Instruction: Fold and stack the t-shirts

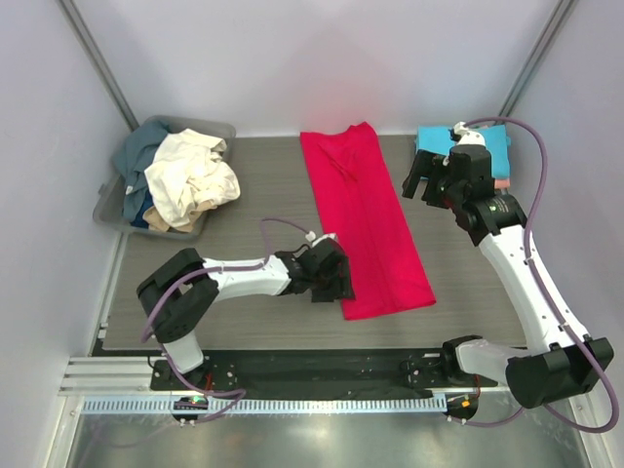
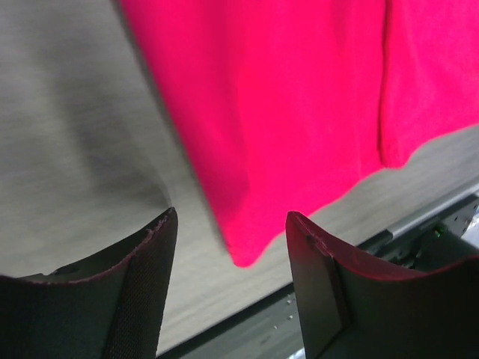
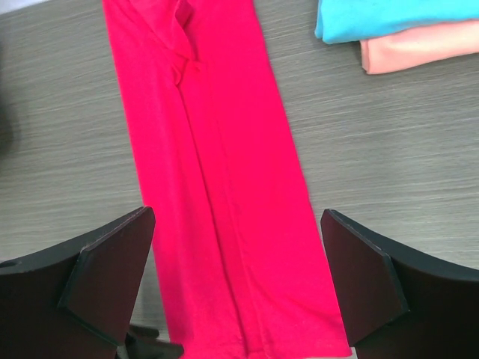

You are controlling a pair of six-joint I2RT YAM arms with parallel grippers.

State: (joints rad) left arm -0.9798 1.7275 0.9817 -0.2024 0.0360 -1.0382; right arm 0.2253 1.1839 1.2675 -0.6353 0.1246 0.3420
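My left gripper is to pull the t-shirt's nearest corner straight (image 1: 349, 314) before folding, because the red t-shirt lies at a slant, with its near end (image 1: 390, 300) out of line with its back end.
The crimson red t-shirt (image 1: 366, 224) lies on the table as a long narrow strip, running from the back edge toward the front. My left gripper (image 1: 336, 283) is low at the strip's near left corner. In the left wrist view it (image 2: 228, 224) stands open, and that corner of the red t-shirt (image 2: 284, 112) points into the gap without touching either finger. My right gripper (image 1: 421, 180) hangs open and empty above the strip's far right side. Its wrist view looks down on the red t-shirt (image 3: 217, 187). A folded turquoise t-shirt (image 3: 389, 19) lies on a salmon pink one (image 3: 419, 48).
A grey tub (image 1: 210, 125) at the back left holds a crumpled cream t-shirt (image 1: 190, 175) and a slate blue one (image 1: 141, 146). The turquoise and pink stack (image 1: 436, 142) sits at the back right. The table's front rail (image 2: 419, 224) runs close in front of the left gripper.
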